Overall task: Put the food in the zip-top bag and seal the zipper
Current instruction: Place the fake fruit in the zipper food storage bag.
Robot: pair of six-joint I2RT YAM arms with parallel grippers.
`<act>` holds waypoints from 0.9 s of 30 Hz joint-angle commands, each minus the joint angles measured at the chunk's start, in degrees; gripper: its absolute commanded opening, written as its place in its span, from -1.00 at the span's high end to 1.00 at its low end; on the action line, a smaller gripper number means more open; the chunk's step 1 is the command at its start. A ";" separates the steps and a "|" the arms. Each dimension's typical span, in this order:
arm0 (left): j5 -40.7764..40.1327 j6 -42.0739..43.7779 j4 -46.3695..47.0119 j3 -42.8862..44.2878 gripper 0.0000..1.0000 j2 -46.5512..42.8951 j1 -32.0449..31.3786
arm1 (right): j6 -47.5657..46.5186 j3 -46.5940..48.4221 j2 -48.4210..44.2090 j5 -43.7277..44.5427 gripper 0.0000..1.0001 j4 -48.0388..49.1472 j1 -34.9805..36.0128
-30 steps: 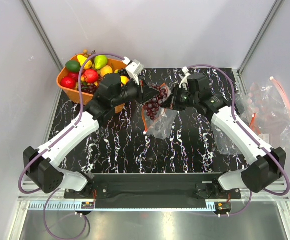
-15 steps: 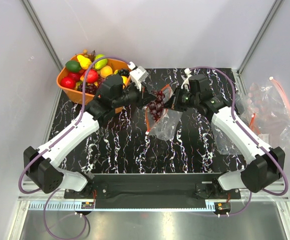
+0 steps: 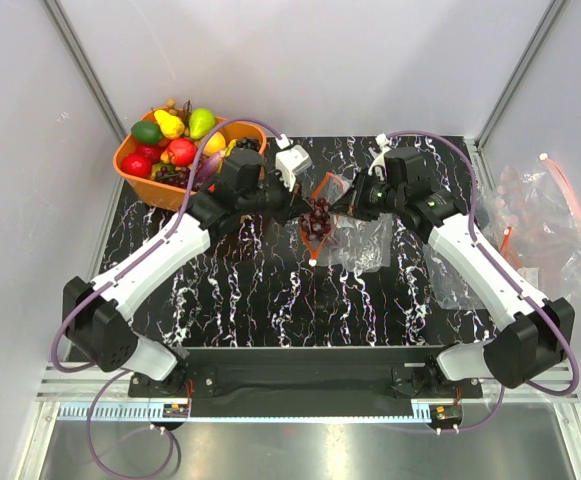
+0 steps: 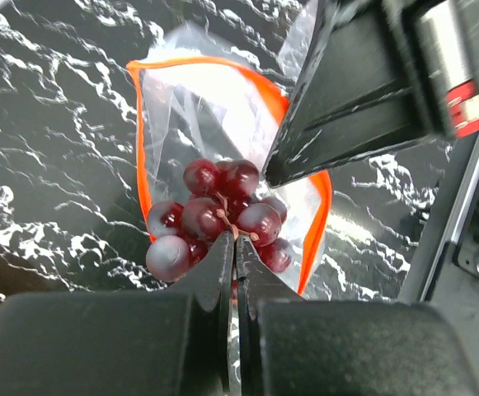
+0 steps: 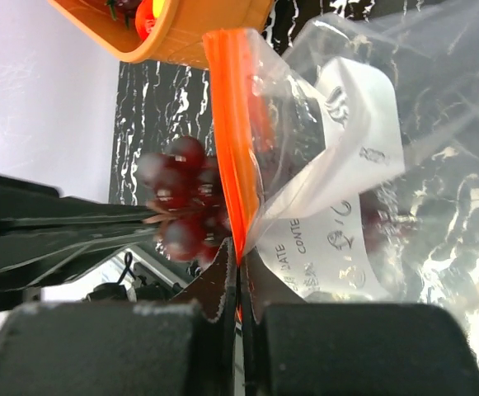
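Next, my right gripper brings the bag's zipper strip toward the grapes and pulls the bag around them, since the grape bunch sits only at the bag's opening.
My left gripper is shut on the stem of the dark purple grape bunch and holds it at the open mouth of the clear zip-top bag. The orange-red zipper rings the mouth. My right gripper is shut on the zipper strip at the bag's far edge and holds the mouth up. The grapes show blurred beside the strip in the right wrist view. More toy fruit, a red apple, green and yellow pieces, lies in the basket.
An orange basket of toy fruit stands at the back left, just behind my left arm; its rim shows in the right wrist view. A heap of spare clear bags lies off the mat's right edge. The mat is black marble-patterned.
Both grippers have shifted right. The left one has carried the grape bunch into the bag's mouth, and the bag has swung flatter, its body now lying to the right.
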 commanded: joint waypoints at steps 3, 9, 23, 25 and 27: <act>5.18 0.46 2.14 4.20 1.00 1.15 0.00 | 1.12 0.12 -1.64 -3.08 1.00 3.95 -0.32; 4.65 -1.12 5.03 3.93 1.00 1.42 -0.44 | 2.61 -1.73 -1.29 -6.24 1.00 7.02 -0.23; 9.13 -4.11 3.55 5.25 1.00 -0.69 -1.06 | -0.12 -16.92 -7.87 -13.88 1.00 23.88 -0.32; 9.75 -4.99 3.28 5.69 1.00 -1.48 -1.06 | 2.07 -19.38 -8.41 -16.43 1.00 30.62 -0.32; 10.10 -5.69 2.06 6.22 1.00 -2.80 -1.06 | 3.92 -20.44 -7.88 -17.93 1.00 34.60 -0.23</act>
